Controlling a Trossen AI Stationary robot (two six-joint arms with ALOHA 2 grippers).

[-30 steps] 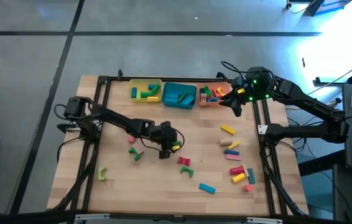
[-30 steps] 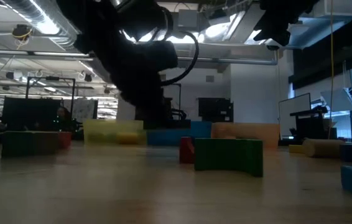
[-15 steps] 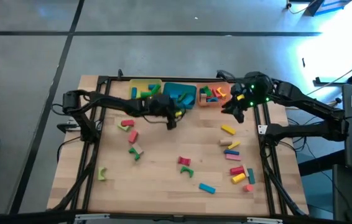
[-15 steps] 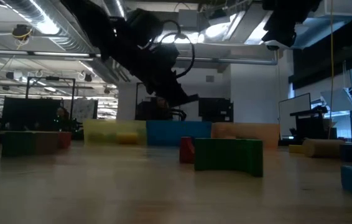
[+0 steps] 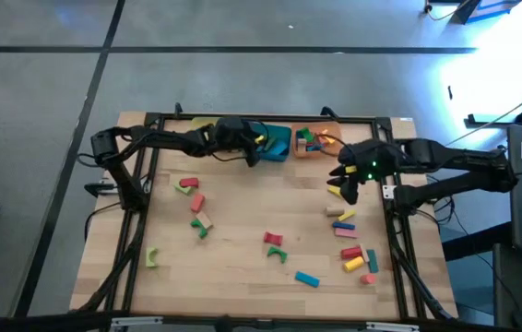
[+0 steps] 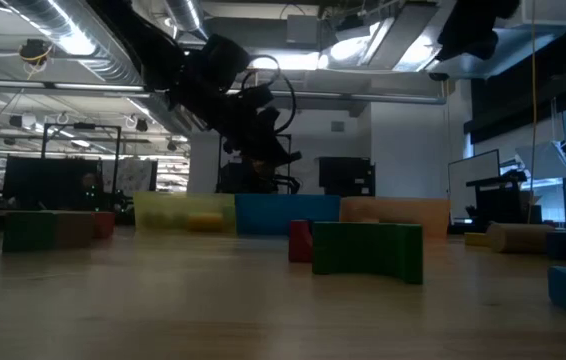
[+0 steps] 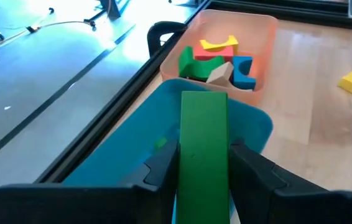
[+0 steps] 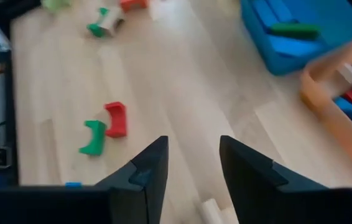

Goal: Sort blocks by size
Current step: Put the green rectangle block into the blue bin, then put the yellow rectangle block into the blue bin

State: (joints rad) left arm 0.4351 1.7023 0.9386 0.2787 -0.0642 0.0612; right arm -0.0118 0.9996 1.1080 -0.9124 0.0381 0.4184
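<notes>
The yellow block (image 5: 334, 191) nearest the orange tray is clear of its neighbours, so my open right gripper keeps going down until its fingers are around the block's long sides.
My left gripper (image 5: 259, 148) hangs over the teal tray (image 5: 278, 140) at the table's far edge, shut on a green bar block (image 7: 204, 124). The yellow tray (image 5: 207, 129) stands to the teal tray's left and the orange tray (image 5: 312, 143) to its right, each with blocks inside. My right gripper (image 5: 347, 189) hovers open over the table's right part, above a yellow block (image 5: 337, 192), with nothing between its fingers (image 8: 154, 162). Loose blocks lie flat on the wood, among them a red arch (image 5: 273, 240) and a blue bar (image 5: 307, 278). My left gripper pinches the green bar's two long sides (image 7: 204, 171) between its two fingers, at the end nearest the wrist. The fingers lie along the bar, slanting down toward the far edge. The bar sticks out past the fingertips, lifted clear above the teal tray.
More blocks lie at the right (image 5: 353, 254) and at the left (image 5: 195, 201), and a green arch (image 5: 152, 257) near the front left. A black frame rail (image 5: 243, 117) runs behind the trays. The table's middle is bare wood (image 5: 243, 212).
My left gripper has gone up and from the table's middle toward the far edge, carrying the green bar to above the teal tray. My right gripper has swung from over the orange tray toward the near edge, to above the loose blocks at the right.
</notes>
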